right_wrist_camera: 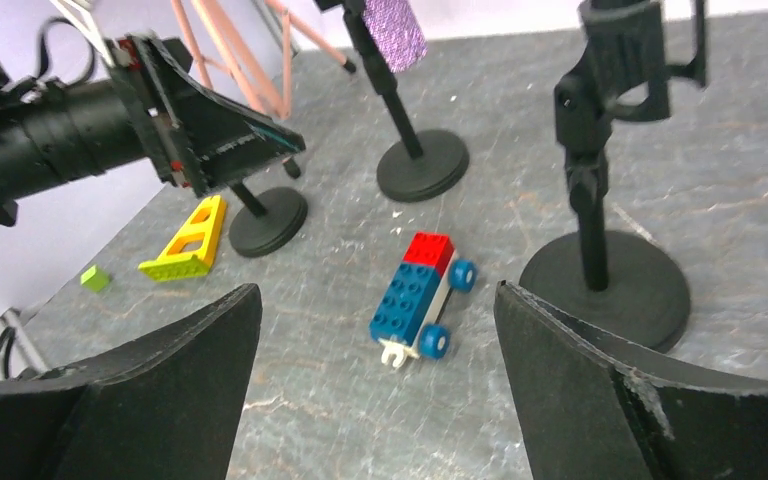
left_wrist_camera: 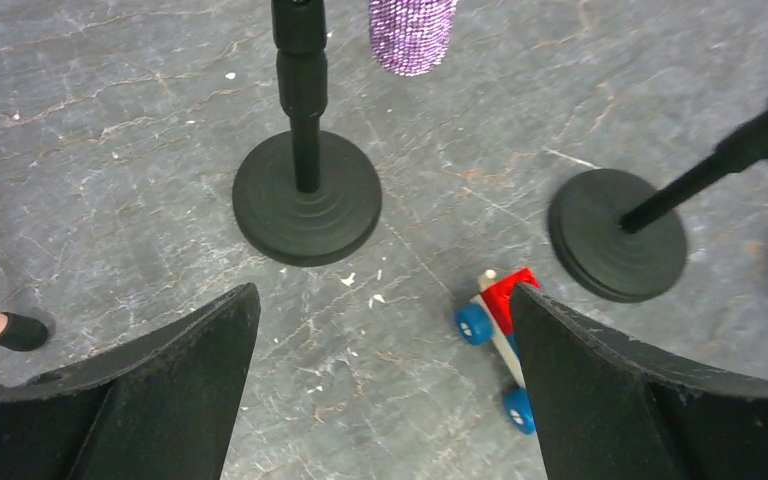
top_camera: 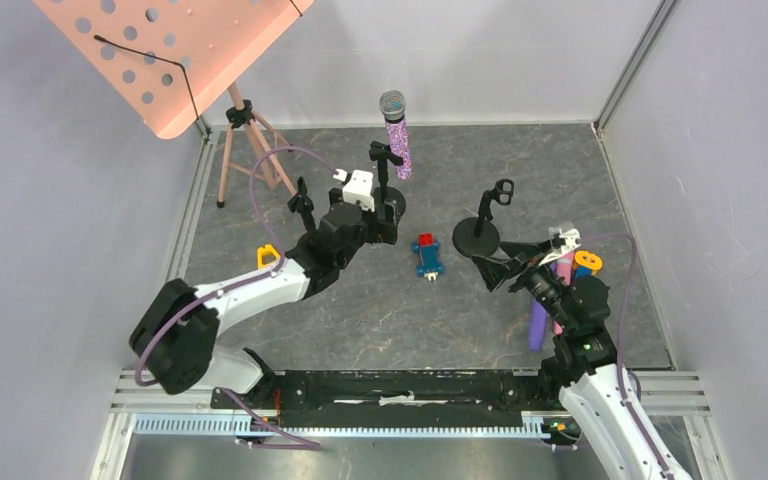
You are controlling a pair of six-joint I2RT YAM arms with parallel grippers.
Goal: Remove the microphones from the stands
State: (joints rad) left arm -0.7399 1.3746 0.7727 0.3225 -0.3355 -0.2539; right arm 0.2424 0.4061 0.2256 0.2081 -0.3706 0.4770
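The stand's pole [left_wrist_camera: 306, 150] rises in line with the left gripper's open fingers, so the robot should keep moving forward until those fingers are on both sides of the pole [top_camera: 383, 174], then close them.
A glittery purple microphone [top_camera: 397, 135] with a grey mesh head stands tilted in the clip of a black stand [top_camera: 383, 175] at the back middle. In the left wrist view its lower end [left_wrist_camera: 412, 35] hangs beside the stand's pole [left_wrist_camera: 300, 80], above the round base [left_wrist_camera: 307, 195]. My left gripper [top_camera: 384, 223] is open just in front of that stand, well above the floor at the height of its pole, with nothing between its fingers [left_wrist_camera: 190, 370]. My right gripper [top_camera: 500, 272] is open too, beside a second, empty stand [right_wrist_camera: 600, 270], holding nothing.
A red and blue brick car [top_camera: 427, 255] lies between the two stands. A third small stand [right_wrist_camera: 268, 220], a yellow brick [right_wrist_camera: 188, 240] and a pink music stand [top_camera: 170, 50] are on the left. Purple [top_camera: 538, 325] and pink [top_camera: 563, 285] microphones lie by the right arm.
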